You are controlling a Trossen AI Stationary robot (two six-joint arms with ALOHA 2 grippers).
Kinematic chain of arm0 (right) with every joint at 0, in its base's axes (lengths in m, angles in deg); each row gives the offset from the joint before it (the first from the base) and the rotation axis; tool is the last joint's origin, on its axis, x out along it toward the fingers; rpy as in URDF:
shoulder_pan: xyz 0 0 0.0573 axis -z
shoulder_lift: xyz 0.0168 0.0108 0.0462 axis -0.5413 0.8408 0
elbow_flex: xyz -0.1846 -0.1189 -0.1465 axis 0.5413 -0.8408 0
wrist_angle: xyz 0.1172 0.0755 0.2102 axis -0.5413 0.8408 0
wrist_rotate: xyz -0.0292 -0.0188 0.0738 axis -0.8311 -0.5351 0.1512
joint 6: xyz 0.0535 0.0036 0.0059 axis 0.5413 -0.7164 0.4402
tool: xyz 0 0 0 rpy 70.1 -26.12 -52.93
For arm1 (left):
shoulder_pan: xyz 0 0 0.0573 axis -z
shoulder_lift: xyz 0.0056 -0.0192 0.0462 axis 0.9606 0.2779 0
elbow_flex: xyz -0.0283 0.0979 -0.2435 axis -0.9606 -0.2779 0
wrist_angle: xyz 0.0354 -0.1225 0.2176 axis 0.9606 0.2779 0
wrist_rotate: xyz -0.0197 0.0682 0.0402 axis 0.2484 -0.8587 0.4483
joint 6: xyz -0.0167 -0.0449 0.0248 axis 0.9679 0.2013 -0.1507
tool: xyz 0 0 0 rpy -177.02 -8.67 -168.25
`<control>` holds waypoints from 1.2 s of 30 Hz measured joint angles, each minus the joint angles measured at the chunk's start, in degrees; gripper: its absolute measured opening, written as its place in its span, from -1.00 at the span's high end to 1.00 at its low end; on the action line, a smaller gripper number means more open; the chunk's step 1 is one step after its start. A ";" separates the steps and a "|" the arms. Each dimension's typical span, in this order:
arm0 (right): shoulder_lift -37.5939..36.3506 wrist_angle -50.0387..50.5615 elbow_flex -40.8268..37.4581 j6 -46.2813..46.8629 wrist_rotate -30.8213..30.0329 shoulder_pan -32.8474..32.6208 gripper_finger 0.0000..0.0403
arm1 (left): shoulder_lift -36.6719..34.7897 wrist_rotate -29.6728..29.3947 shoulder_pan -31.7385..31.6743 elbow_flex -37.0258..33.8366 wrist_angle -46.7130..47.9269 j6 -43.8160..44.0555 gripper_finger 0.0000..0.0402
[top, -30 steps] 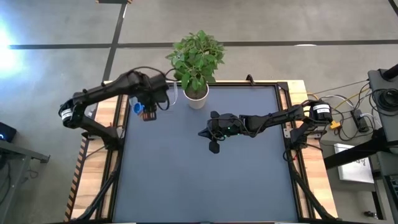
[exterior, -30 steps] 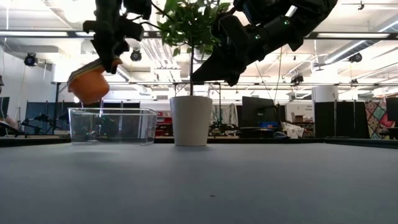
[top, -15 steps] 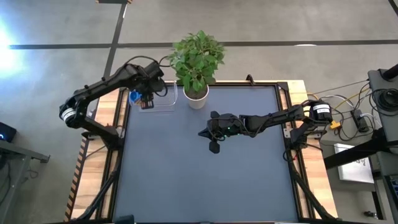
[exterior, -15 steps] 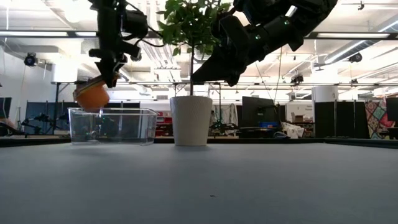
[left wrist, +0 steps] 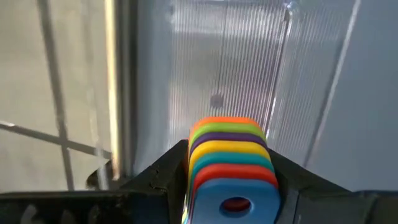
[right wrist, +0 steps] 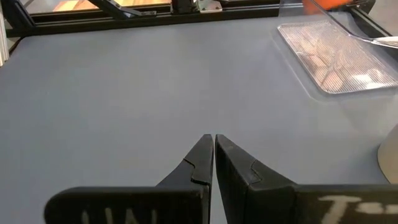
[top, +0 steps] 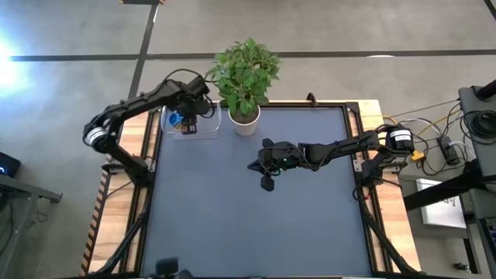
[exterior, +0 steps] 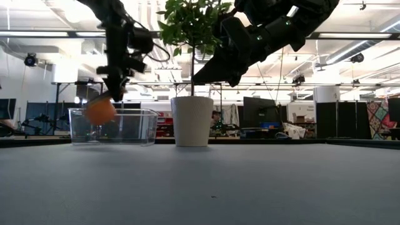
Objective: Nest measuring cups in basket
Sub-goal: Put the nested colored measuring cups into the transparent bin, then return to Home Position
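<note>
My left gripper should keep bringing the nested cups down to the basket's ribbed bottom (exterior: 114,143) and let go of them there. The orange bowl (exterior: 100,111) is lowest inside the basket's sides.
The measuring cups sit nested in one stack: in the left wrist view their stacked handles (left wrist: 229,146) show orange, purple, yellow, teal, red and blue layers. In the low view the orange cup bowl (exterior: 100,111) is the lowest part, dipped just below the rim of the clear basket (exterior: 112,127). The basket (top: 194,124) stands at the table's far left, beside the white plant pot (top: 245,120). My left gripper (top: 184,121) is shut on the stack above the basket. My right gripper (top: 264,166) hovers shut over the table's middle. My left gripper (left wrist: 230,190) pinches the stacked flat handles (left wrist: 231,163) between its two fingers, one finger on each side edge of the stack. The fingers come from above, pointing down. The cups hang below them, bowls lowest, inside the basket walls and clear of its ribbed floor (left wrist: 224,68).
The leafy plant in its white pot (exterior: 192,120) stands close to the basket's right end, its branches (top: 245,71) near my left arm. The dark mat (top: 256,225) lies bare toward the near edge. Wooden table rails (top: 147,139) run along the basket's left.
My left gripper has carried the nested stack toward the table's far edge and downward, from beside and above the basket's rim to over its inside. The orange bowl has dropped from well above the rim to partly below it. The hold has stayed shut.
</note>
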 joint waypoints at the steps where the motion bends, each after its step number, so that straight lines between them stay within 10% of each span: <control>1: 0.00 0.02 0.00 0.00 0.00 0.00 0.96 | 1.14 0.38 -0.13 0.00 -0.46 -0.30 0.36; 17: 0.00 0.65 0.00 -0.04 -0.01 0.00 0.96 | 11.72 6.33 -2.31 0.28 -8.08 -2.54 0.36; 27: 0.00 0.61 0.00 -0.02 0.02 0.00 0.96 | 9.80 6.30 -3.25 0.42 -8.60 -0.07 -0.55; 36: 0.00 0.61 0.00 -0.02 -0.01 0.00 0.96 | -1.79 6.26 -3.66 0.33 -7.33 1.86 -0.45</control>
